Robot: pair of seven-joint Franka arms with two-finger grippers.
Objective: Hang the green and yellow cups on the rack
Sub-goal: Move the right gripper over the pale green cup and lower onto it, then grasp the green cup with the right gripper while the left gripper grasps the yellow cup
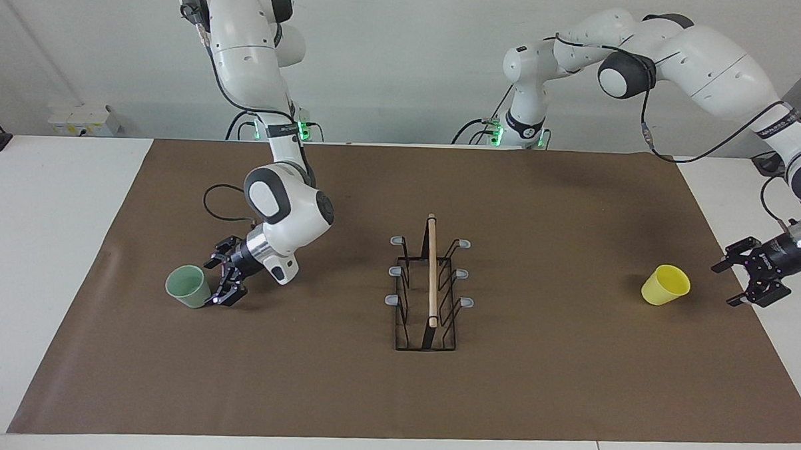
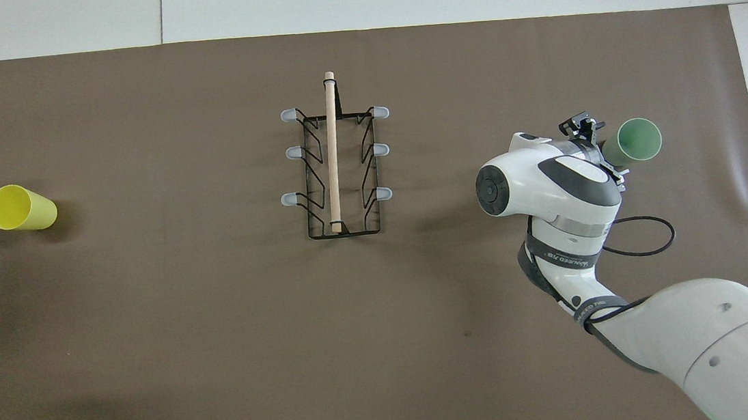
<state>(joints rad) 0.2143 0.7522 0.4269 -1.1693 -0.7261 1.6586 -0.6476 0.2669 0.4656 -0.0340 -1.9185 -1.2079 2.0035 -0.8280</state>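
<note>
The open fingers of my right gripper are on both sides of the upright pale green cup (image 2: 634, 140). I go on sliding them forward until they are on either side of the cup's middle (image 1: 192, 292), and then close them.
The pale green cup (image 1: 186, 285) stands mouth up on the brown mat toward the right arm's end; it also shows in the overhead view (image 2: 639, 141). My right gripper (image 1: 213, 285) is low beside it, open, with its tips at the cup's lower side (image 2: 600, 147). The yellow cup (image 1: 665, 285) stands mouth up toward the left arm's end (image 2: 20, 208). My left gripper (image 1: 723, 285) is open, beside it and apart from it. The black wire rack (image 1: 430, 292) with its wooden rod stands mid-table (image 2: 335, 165); its prongs are bare.
The brown mat (image 1: 541, 390) covers most of the white table. A black cable (image 1: 218, 205) loops from the right arm's wrist over the mat, nearer the robots than the green cup. A white box (image 1: 84, 119) sits at the table's edge by the wall.
</note>
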